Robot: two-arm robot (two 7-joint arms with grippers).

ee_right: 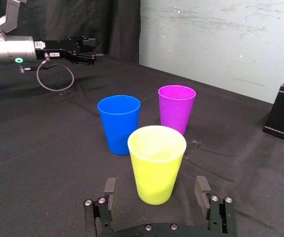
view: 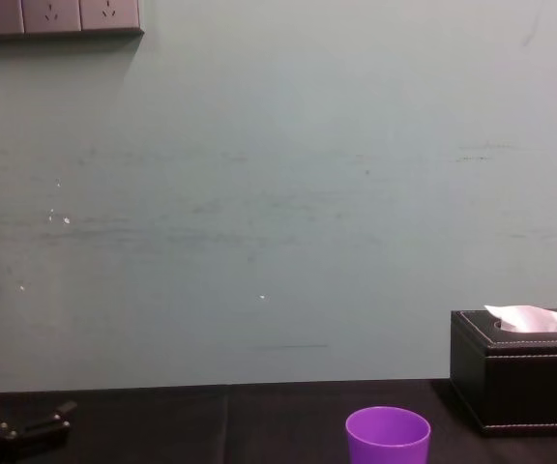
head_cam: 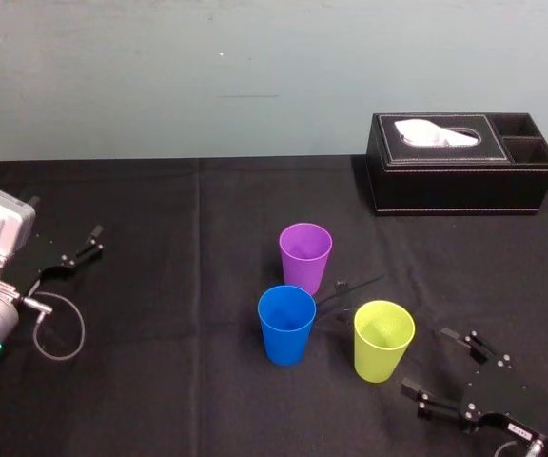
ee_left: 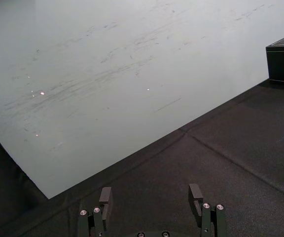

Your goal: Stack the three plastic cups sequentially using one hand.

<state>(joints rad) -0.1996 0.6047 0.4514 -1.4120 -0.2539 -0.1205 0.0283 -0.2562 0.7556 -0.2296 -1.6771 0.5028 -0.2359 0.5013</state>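
Note:
My gripper will lower the yellow-green cup (ee_right: 157, 165), and that cup will go down into the purple cup almost to its rim, because it tapers to a narrower base (ee_right: 155, 197).
Three plastic cups stand upright and apart on the black cloth: purple (head_cam: 305, 255) farthest back, blue (head_cam: 286, 324) in front of it, yellow-green (head_cam: 383, 340) to the right. My right gripper (head_cam: 440, 367) hovers low just to the right of the yellow-green cup, open and not touching it. In the right wrist view the yellow-green cup (ee_right: 157, 158) stands just ahead of the right gripper (ee_right: 156, 190), with the blue cup (ee_right: 119, 121) and the purple cup (ee_right: 176, 106) behind. In the chest view the purple cup's rim (view: 388, 435) shows. My left gripper (head_cam: 82, 246) rests open at the far left.
A black tissue box (head_cam: 459, 162) with a white tissue stands at the back right. A thin black strip (head_cam: 350, 286) lies on the cloth between the purple and yellow-green cups. A pale wall (ee_left: 107, 74) rises behind the table. A cable loop (head_cam: 60, 328) hangs by the left arm.

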